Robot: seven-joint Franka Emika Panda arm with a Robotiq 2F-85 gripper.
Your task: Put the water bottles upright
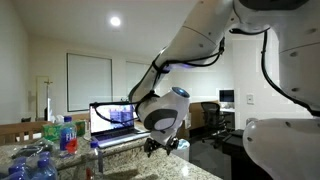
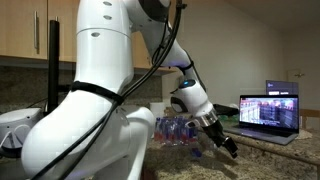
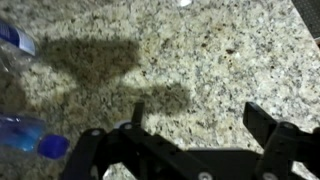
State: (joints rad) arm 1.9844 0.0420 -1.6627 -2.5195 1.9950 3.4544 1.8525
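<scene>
My open gripper is hanging above empty granite, and the clear bottle (image 3: 20, 133) lies past its fingers. Next, I will swing ahead and to my left, toward the bottle with the blue cap (image 3: 53, 146).
My gripper (image 3: 200, 115) is open and empty above bare granite counter (image 3: 190, 50); it also shows in both exterior views (image 1: 160, 145) (image 2: 228, 143). In the wrist view a clear bottle with a blue cap (image 3: 25, 138) lies on its side at the lower left, and part of another bottle with a blue band (image 3: 15, 38) shows at the upper left. In an exterior view several bottles (image 1: 40, 165) stand at the lower left, and one with a red label (image 1: 67, 133) stands upright. A cluster of bottles (image 2: 180, 130) sits behind the gripper in an exterior view.
An open laptop (image 1: 112, 118) stands on the counter behind the gripper and also shows at the right in an exterior view (image 2: 270, 112). A green object (image 1: 52, 130) stands by the bottles. An office chair and a monitor (image 1: 226, 98) are in the background.
</scene>
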